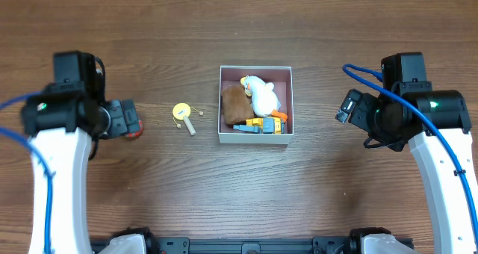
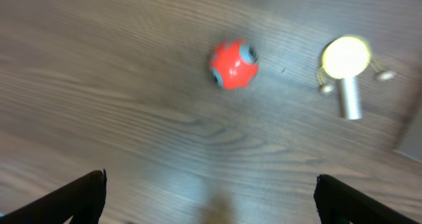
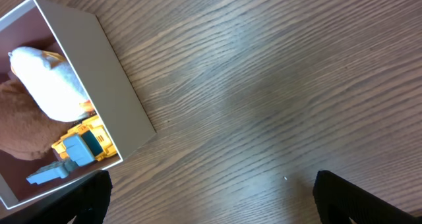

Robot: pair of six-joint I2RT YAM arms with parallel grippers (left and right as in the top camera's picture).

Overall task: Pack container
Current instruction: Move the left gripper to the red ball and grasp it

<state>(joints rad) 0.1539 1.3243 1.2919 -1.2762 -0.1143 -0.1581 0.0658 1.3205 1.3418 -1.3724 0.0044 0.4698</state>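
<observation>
The red ball (image 2: pixel 235 64) lies clear of the yellow toy (image 1: pixel 181 111), in line with the gap between my left gripper's open fingers. My left gripper should go down next until those fingers are on either side of the ball.
The container (image 1: pixel 254 140) stands at the table's middle, a white-walled square box with a pink inside. It holds a white duck plush (image 1: pixel 261 95), a brown plush (image 1: pixel 235 102) and a yellow and blue toy truck (image 1: pixel 261 125). A red ball (image 1: pixel 133 133) lies by my left gripper (image 1: pixel 127 119). In the left wrist view the ball (image 2: pixel 233 64) lies ahead of the open, empty jaws (image 2: pixel 211 197). A yellow toy with a pale peg (image 1: pixel 184 116) lies between ball and container. My right gripper (image 1: pixel 345 107) is open and empty, right of the container's wall (image 3: pixel 112 85).
The yellow toy also shows in the left wrist view (image 2: pixel 346 66), right of the ball. The right wrist view shows the duck plush (image 3: pixel 46 79) and the truck (image 3: pixel 79 148) inside the box. Bare wooden table (image 1: pixel 336 187) surrounds everything.
</observation>
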